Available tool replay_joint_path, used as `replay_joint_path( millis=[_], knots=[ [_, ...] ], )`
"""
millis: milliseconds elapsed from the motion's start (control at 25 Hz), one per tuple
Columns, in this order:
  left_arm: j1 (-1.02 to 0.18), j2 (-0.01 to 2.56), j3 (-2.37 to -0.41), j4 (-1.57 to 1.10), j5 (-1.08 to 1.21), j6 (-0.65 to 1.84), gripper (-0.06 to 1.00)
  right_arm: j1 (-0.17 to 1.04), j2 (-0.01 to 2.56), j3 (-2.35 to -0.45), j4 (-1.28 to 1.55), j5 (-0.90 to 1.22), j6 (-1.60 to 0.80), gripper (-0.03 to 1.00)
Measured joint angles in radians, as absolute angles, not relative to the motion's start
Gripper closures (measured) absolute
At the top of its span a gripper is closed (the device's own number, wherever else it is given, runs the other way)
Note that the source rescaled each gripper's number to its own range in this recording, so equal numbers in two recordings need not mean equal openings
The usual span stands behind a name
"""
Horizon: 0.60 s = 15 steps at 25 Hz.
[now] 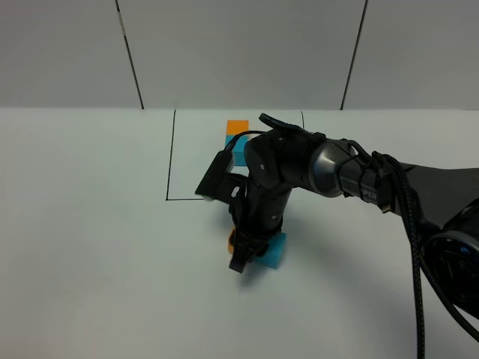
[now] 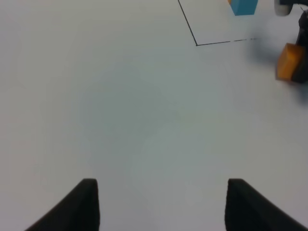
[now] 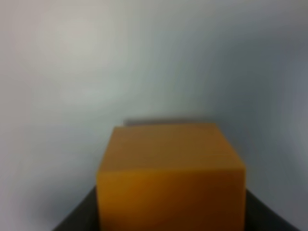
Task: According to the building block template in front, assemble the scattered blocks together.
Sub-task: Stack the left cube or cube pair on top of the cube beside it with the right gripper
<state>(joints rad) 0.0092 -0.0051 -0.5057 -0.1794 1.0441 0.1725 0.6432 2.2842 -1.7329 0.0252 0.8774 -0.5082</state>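
The robot's right gripper should turn the held orange cube (image 1: 232,240) square behind the cyan cube (image 1: 274,250) before it opens, because the orange cube is slanted at the cyan cube's side.
The template stands at the back inside a black-lined square: a small orange cube (image 1: 237,126) with a small cyan cube (image 1: 235,146) in front of it. Its cyan cube also shows in the left wrist view (image 2: 243,6). My right gripper (image 1: 241,253) reaches across the middle and is shut on the scattered orange cube (image 1: 232,241), low over the table. The right wrist view shows that cube (image 3: 171,175) filling the space between the dark fingers (image 3: 77,219). The scattered cyan cube (image 1: 274,251) lies right beside it, to its right. My left gripper (image 2: 161,207) is open and empty over bare table.
The black outline (image 1: 171,157) of the square marks the table around the template, and its corner shows in the left wrist view (image 2: 196,44). The right arm's bulky wrist and cables (image 1: 359,176) stretch from the right edge over the middle. The held orange cube also shows in the left wrist view (image 2: 288,62).
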Motion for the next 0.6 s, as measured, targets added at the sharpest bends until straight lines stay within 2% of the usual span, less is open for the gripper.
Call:
replay_joint_path(
  millis=[280,600],
  knots=[
    [0.009,-0.005,-0.506,-0.179,1.044,0.173,0.71,0.643,2.238,-1.826,0.007,0.983,0.164,0.97],
    [0.009,-0.005,-0.506,-0.179,1.044,0.173,0.71,0.643,2.240,-1.826,-0.125,1.007,0.581,0.97]
  ],
)
